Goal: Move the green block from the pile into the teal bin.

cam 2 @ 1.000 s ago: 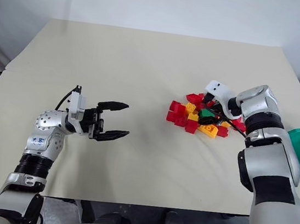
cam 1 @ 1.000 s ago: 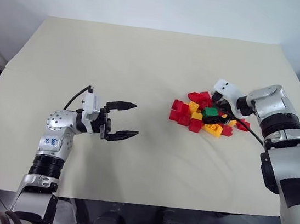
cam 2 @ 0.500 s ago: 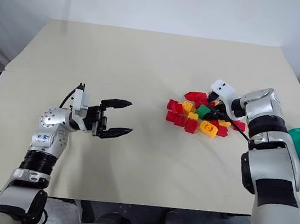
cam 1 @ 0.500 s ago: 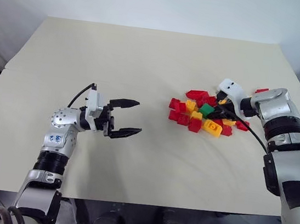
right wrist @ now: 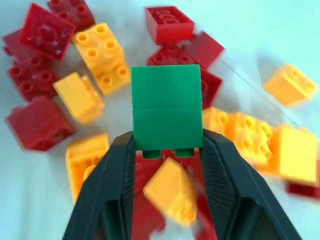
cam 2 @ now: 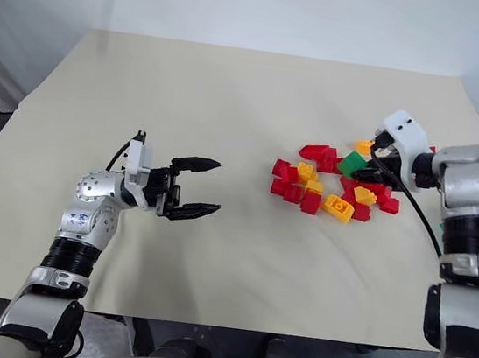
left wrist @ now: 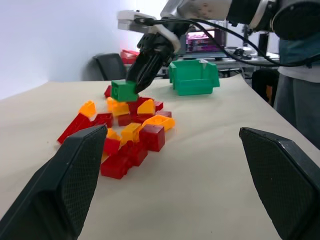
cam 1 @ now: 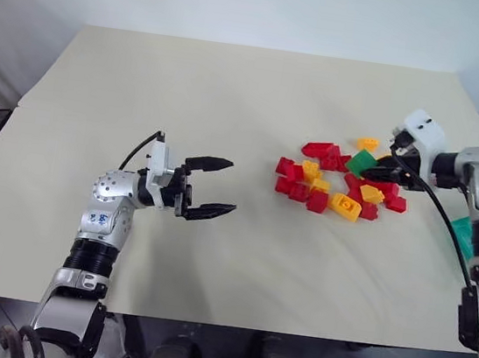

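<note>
The green block point(cam 1: 362, 162) is hanging clear of the red and yellow bricks, so I go on carrying it with my right gripper until it hangs over the teal bin's opening point(cam 1: 465, 235).
The green block point(right wrist: 166, 105) is pinched between my right gripper's two black fingers point(right wrist: 120, 165) and hangs just above the right side of the pile point(cam 1: 331, 187) of red and yellow bricks. My right gripper point(cam 1: 373, 168) is shut on it, reaching in from the table's right. The teal bin point(left wrist: 194, 77) stands beyond the pile at the table's right edge, apart from the bricks. My left gripper point(cam 1: 232, 185) hovers open over bare table left of the pile, pointing toward it with nothing between its fingers.
The beige table point(cam 1: 233, 90) stretches bare to the left and far side of the pile. A loose yellow brick point(cam 1: 367, 144) lies at the pile's far edge. A black cable point(cam 1: 434, 209) trails from my right wrist. An office chair point(left wrist: 111, 66) stands beyond the table.
My right gripper closed on the green block and lifted it up and rightward out of the pile, nudging a few bricks. My left gripper drifted slightly toward the pile, still open.
</note>
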You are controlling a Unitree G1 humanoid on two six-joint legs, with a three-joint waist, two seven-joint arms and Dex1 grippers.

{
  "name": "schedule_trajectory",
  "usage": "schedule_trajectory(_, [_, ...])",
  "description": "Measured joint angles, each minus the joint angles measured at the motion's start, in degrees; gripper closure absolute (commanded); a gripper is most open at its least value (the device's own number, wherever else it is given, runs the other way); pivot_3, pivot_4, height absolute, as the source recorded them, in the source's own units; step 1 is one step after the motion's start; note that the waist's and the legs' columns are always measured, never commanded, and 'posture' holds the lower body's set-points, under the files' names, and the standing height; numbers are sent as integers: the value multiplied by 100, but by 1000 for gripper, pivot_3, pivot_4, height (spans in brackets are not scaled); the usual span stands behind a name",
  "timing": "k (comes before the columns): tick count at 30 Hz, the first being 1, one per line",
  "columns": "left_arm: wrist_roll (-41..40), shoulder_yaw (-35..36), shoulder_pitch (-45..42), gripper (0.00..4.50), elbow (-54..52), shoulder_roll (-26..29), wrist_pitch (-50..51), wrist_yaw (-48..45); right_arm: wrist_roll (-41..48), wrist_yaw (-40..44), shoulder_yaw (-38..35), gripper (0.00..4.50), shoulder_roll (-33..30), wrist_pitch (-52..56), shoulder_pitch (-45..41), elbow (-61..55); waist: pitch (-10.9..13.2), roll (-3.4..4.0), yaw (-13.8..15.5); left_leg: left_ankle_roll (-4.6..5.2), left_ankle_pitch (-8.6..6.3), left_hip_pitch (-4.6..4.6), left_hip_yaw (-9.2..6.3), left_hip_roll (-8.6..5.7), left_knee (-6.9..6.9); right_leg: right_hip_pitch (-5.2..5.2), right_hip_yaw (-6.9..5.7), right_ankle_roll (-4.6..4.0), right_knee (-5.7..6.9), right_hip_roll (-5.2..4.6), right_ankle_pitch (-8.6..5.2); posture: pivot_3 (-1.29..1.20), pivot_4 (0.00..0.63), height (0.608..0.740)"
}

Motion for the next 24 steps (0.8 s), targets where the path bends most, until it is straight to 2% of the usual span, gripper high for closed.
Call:
schedule_trajectory(6, [375, -396, -508, 0, 228, -365, 132, 279, 271, -602, -1643, 3055, -944, 1529, 1773, -2087, 0, -1, 136, 1, 0, 2, 16, -4, 11, 5, 6, 5, 2, 1, 3, 0, 150, 740])
schedule_trajectory(11, [886, -781, -1148, 0, 564, -801, 519, 902, 249, -1126, -2956, 3055, -1229, 2326, 2928, -2951, 1, -2, 154, 2, 0, 5, 16, -7, 12, 9, 12, 6, 3, 2, 4, 0, 150, 740])
schedule_trajectory(16, [1244, -1035, -1615, 0, 906, -1263, 897, 1502, 137, -1773, -3554, 3055, -1231, 2289, 3452, -2894, 1, -4, 128, 4, 0, 14, 17, -9, 5, 8, 27, 9, 2, 4, 5, 0, 150, 740])
schedule_trajectory(24, [1315, -1106, -1704, 0, 1102, -1560, 1105, 1756, 59, -3056, -3549, 3055, -1171, 1535, 3167, -1445, 0, -1, 103, 6, 3, 22, 19, -4, -1, 4, 41, 9, 3, 6, 5, 0, 150, 740])
